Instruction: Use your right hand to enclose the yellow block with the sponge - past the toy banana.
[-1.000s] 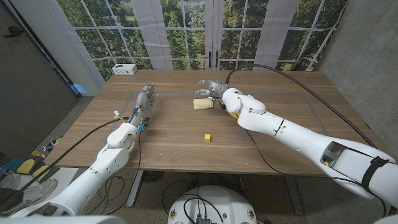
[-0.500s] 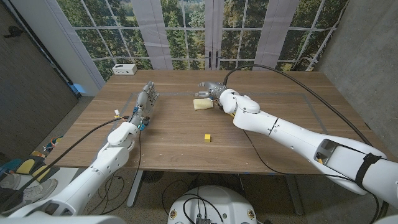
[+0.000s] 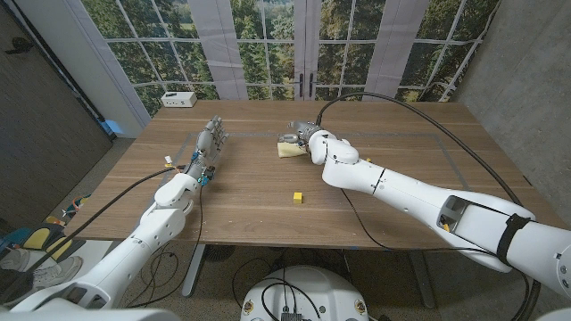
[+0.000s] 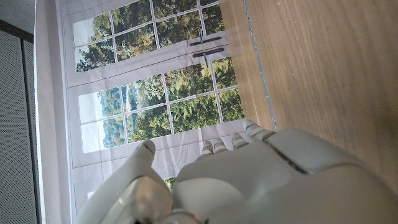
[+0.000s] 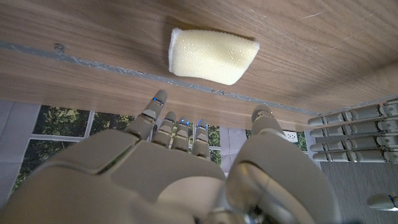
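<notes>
My gripper will make the pale yellow sponge (image 3: pixel 291 150) fold around the yellow block when it squeezes the sponge, because the sponge lies as a slack sheet with a bowed edge (image 5: pixel 202 78).
The pale yellow sponge (image 3: pixel 286 150) lies on the wooden table (image 3: pixel 393 201), past the middle. In the right wrist view the sponge (image 5: pixel 212 56) sits just beyond my right hand's fingertips (image 5: pixel 157 99), untouched. My right hand (image 3: pixel 303 136) hovers at the sponge's right end, fingers spread and holding nothing. The small yellow block (image 3: pixel 297 197) stands alone nearer the front edge, well apart from the sponge. My left hand (image 3: pixel 211 143) stays at the left of the table with straight fingers, empty; its palm (image 4: pixel 249 180) shows in its own wrist view.
A white box (image 3: pixel 179 99) sits at the far left corner. A black cable (image 3: pixel 419 105) arcs over the table's right half. My left hand's fingers (image 5: pixel 351 134) show beyond the sponge in the right wrist view. Bare wood (image 3: pixel 250 192) surrounds the block.
My right hand has slid left and a little forward, coming closer over the sponge's right end. The sponge, the block and my left hand have stayed put.
</notes>
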You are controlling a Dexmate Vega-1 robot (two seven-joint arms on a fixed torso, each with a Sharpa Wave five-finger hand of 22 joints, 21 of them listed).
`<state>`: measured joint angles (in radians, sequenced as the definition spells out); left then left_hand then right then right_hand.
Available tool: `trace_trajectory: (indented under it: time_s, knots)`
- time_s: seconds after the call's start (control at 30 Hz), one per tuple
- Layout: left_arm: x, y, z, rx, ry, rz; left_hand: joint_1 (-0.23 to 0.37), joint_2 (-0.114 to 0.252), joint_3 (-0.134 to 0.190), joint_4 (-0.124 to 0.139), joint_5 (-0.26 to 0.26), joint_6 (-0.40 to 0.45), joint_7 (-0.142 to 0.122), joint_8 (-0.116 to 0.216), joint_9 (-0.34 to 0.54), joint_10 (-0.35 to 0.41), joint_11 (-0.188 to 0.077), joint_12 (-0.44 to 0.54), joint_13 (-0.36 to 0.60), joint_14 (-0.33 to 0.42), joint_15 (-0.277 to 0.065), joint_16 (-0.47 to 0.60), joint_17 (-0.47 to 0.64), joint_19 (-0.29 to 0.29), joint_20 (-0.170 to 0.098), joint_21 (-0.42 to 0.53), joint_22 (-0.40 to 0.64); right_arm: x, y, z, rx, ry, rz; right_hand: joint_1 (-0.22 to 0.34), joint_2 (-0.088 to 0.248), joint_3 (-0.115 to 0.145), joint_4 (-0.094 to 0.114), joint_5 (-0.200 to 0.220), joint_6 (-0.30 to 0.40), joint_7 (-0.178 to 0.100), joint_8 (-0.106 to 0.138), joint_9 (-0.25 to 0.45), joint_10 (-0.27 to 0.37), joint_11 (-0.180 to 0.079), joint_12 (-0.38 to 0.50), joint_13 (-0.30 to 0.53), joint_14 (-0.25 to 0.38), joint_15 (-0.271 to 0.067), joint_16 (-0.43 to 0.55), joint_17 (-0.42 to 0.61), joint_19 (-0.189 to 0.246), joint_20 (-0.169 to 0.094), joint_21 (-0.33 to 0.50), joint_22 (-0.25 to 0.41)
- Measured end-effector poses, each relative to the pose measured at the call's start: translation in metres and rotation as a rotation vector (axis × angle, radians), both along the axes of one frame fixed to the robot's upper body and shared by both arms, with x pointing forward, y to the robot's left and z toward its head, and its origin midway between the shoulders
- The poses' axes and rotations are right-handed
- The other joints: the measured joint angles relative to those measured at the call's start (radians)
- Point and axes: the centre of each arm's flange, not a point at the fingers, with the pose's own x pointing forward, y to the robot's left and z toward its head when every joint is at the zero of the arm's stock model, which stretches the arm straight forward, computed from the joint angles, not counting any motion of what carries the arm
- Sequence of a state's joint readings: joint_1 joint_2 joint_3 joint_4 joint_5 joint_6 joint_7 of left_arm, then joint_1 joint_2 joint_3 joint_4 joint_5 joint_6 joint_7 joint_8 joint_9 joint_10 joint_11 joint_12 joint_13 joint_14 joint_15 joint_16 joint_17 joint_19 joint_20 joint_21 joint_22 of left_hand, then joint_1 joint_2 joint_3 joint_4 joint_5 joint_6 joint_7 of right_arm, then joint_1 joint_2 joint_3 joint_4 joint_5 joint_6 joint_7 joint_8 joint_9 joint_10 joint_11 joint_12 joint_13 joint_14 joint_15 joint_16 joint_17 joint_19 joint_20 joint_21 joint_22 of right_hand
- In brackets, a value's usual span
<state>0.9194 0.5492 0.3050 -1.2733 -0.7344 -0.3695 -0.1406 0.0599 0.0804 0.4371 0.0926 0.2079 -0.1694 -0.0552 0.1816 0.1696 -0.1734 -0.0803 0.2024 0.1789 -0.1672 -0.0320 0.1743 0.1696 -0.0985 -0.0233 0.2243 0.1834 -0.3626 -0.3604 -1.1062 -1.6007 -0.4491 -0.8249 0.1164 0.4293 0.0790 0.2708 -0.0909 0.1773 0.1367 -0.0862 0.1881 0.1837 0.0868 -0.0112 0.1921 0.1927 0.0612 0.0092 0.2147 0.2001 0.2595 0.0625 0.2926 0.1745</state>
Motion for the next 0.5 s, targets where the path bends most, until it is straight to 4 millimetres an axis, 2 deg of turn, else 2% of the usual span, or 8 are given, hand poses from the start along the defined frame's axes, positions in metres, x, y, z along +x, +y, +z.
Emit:
trace_trajectory:
  time_s: [0.23, 0.33, 0.5]
  knots:
    - [0.001, 0.001, 0.001, 0.001, 0.001, 0.001, 0.0, 0.0, -0.002, 0.002, 0.0, 0.0, 0.0, 0.0, 0.0, 0.0, 0.0, 0.0, 0.0, 0.0, 0.0, 0.0, -0.002, 0.0, 0.0, 0.0, 0.0, 0.002, 0.005, -0.004, -0.005, 0.022, -0.052, -0.028, -0.017, -0.021, 0.012, 0.0, -0.03, -0.016, -0.007, 0.0, -0.018, -0.003, 0.0, 0.005, 0.048, -0.002, 0.015, 0.002, 0.042, 0.014, 0.009, 0.005]
    - [0.002, 0.001, 0.001, 0.001, 0.002, 0.0, 0.0, 0.0, -0.002, 0.002, 0.0, 0.0, 0.0, 0.0, 0.0, 0.0, 0.0, 0.0, 0.0, 0.0, 0.0, 0.0, -0.002, 0.0, 0.0, 0.0, 0.0, 0.003, 0.008, -0.005, -0.009, 0.034, -0.07, -0.038, -0.02, -0.025, 0.015, 0.001, -0.035, -0.01, -0.007, 0.0, -0.027, -0.005, -0.004, 0.005, 0.055, -0.002, 0.019, 0.002, 0.046, 0.018, 0.009, 0.005]
    - [0.003, 0.003, 0.001, 0.0, 0.004, 0.003, 0.004, 0.004, -0.002, 0.002, 0.0, 0.0, 0.0, 0.0, 0.0, 0.0, 0.0, 0.0, 0.0, 0.0, 0.0, 0.0, -0.002, 0.0, 0.0, 0.0, 0.0, 0.005, 0.005, -0.01, 0.003, 0.062, -0.102, -0.052, -0.025, -0.036, 0.018, 0.004, -0.05, -0.014, -0.011, 0.0, -0.037, 0.006, -0.004, 0.005, 0.068, 0.011, 0.022, 0.002, 0.065, 0.026, 0.014, 0.005]
